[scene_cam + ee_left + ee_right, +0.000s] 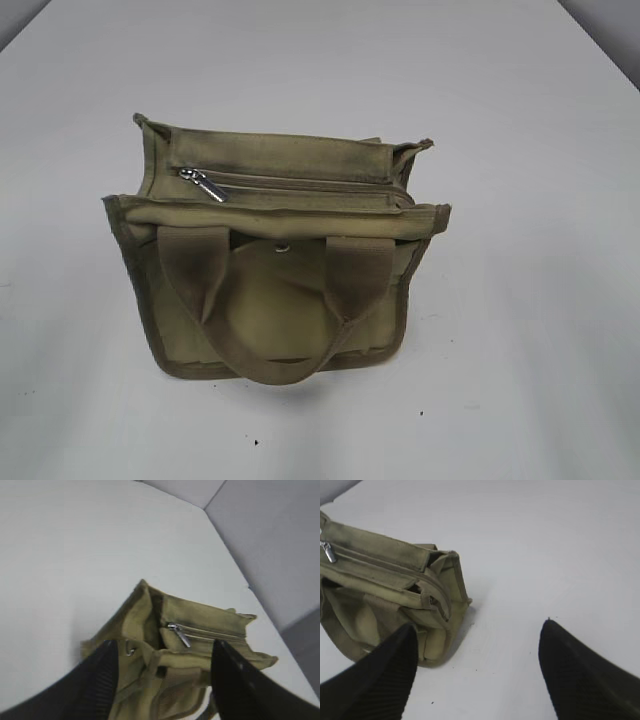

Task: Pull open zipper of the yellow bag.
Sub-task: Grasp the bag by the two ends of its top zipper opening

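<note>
The yellow bag is standing unheld at the pull tab's end (pixel 162 158). I should hold the bag's back panel there with my left gripper while my right gripper takes the tab (pixel 209 188).
The olive green bag (pixel 280 300) stands in the middle of the white table, one webbing handle drooping over the near side. Along its top runs the zipper (pixel 300 183), closed, with the silver pull tab (pixel 205 185) at its left end. Neither gripper shows in the exterior view. In the left wrist view my left gripper (pixel 164 645) hangs open above the bag (pixel 145 625), and the pull tab (pixel 180 635) lies just beyond the fingertips. My right gripper (pixel 479 625) is open over bare table beside the bag's end (pixel 380 595); the tab (pixel 327 551) sits at the far left.
A small round metal snap stud (pixel 283 247) sits on the bag's front panel between the handles. The white table (pixel 520 300) stretches around the bag on all sides. Its far edge (pixel 235 565) meets a grey surface in the left wrist view.
</note>
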Available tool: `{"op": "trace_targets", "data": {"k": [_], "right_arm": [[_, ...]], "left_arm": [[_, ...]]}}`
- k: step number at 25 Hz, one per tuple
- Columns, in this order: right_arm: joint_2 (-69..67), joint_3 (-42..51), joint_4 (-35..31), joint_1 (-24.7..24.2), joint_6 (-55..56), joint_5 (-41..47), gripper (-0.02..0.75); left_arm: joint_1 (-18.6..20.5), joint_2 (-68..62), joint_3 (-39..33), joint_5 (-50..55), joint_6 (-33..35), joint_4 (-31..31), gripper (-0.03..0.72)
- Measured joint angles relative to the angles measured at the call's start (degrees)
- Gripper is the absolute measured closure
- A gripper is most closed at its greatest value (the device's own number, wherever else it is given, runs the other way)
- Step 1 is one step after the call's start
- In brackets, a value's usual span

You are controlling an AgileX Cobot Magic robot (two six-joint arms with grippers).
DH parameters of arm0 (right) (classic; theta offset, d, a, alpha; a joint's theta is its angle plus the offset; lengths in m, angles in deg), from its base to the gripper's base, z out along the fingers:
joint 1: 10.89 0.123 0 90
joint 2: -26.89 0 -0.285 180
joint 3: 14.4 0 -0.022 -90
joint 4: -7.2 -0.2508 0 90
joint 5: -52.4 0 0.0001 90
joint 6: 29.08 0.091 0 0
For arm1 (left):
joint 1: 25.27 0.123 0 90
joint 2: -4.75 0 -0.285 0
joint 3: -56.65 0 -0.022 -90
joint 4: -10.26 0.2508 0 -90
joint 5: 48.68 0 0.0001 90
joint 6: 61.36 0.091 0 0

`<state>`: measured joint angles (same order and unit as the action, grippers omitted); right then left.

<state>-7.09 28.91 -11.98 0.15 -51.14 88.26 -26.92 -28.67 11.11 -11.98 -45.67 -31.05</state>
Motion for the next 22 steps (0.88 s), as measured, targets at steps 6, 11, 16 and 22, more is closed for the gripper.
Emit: {"op": "trace_targets", "data": {"k": [6,11,16,22], "right_arm": [[-17.96,-8.35,-0.01,6.44,-11.27,-0.01,0.188],[-32.19,-16.53,-0.06,12.58,-14.79,0.15,0.258],[-43.13,-23.82,0.67,18.54,-15.13,0.05,0.267],[-52.67,-30.43,0.91,23.64,-15.67,0.05,0.269]], "left_arm": [[0.0,-22.69,3.67,3.79,20.37,-26.17,0.233],[0.0,-38.18,9.95,11.84,23.99,-30.61,0.233],[-0.58,-47.88,14.66,15.53,24.09,-31.25,0.234],[-4.61,-55.01,17.45,15.88,23.63,-31.59,0.234]]}}
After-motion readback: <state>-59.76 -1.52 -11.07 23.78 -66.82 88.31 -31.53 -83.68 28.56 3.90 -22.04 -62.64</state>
